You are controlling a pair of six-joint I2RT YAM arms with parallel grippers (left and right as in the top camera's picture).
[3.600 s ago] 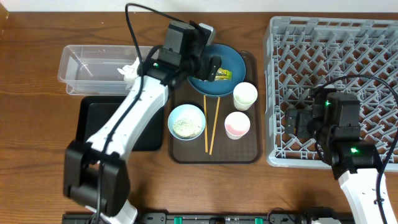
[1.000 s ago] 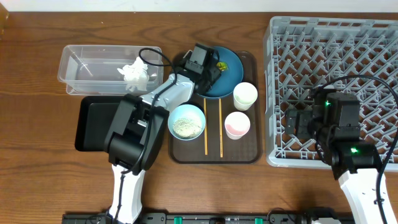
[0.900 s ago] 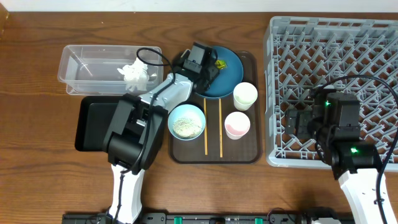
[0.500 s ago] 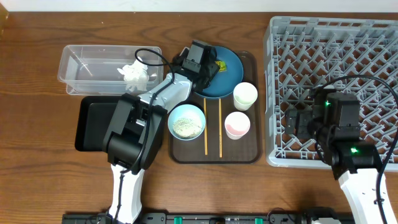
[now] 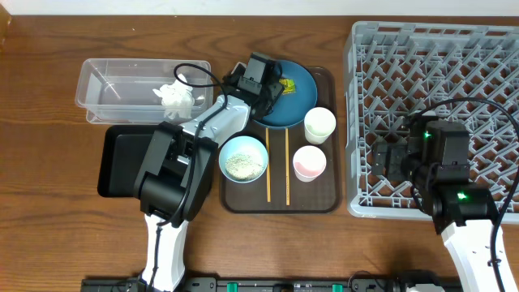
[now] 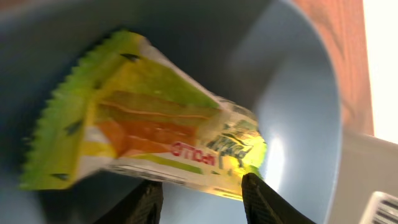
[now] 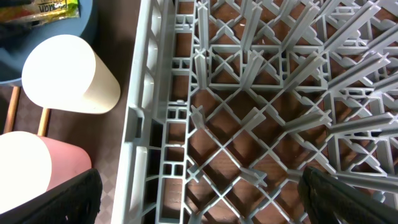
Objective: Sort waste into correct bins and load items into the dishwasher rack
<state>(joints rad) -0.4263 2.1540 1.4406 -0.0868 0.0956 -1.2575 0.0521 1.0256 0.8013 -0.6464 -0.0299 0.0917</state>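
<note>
My left gripper's narrowed fingers only touch the wrapper's near edge (image 6: 198, 182). Next, I lift clear, open them wide and come down farther over the wrapper's body (image 6: 165, 124).
My left gripper (image 5: 272, 88) is low over the dark blue plate (image 5: 298, 104) on the brown serving tray. In the left wrist view its fingers (image 6: 202, 202) are open, with the yellow-green wrapper (image 6: 143, 137) lying on the plate (image 6: 298, 93) just beyond the tips. The wrapper barely shows in the overhead view (image 5: 285, 83). The light blue bowl (image 5: 243, 158) holds white rice. The white cup (image 5: 319, 124), pinkish cup (image 5: 309, 162) and two chopsticks (image 5: 268, 166) lie on the tray. My right gripper (image 7: 205, 199) is open and empty above the left edge of the dishwasher rack (image 5: 438, 65).
The clear container (image 5: 113, 85) at the back left holds crumpled white tissue (image 5: 174, 96). The black tray (image 5: 122, 162) lies in front of it. The brown serving tray (image 5: 324, 199) sits between the bins and the rack. The cups (image 7: 68, 74) stand close to the rack wall (image 7: 146, 124).
My left gripper has come down from above the plate to just over it by the wrapper, then barely shifted. One chopstick now lies straighter. The right arm has not moved.
</note>
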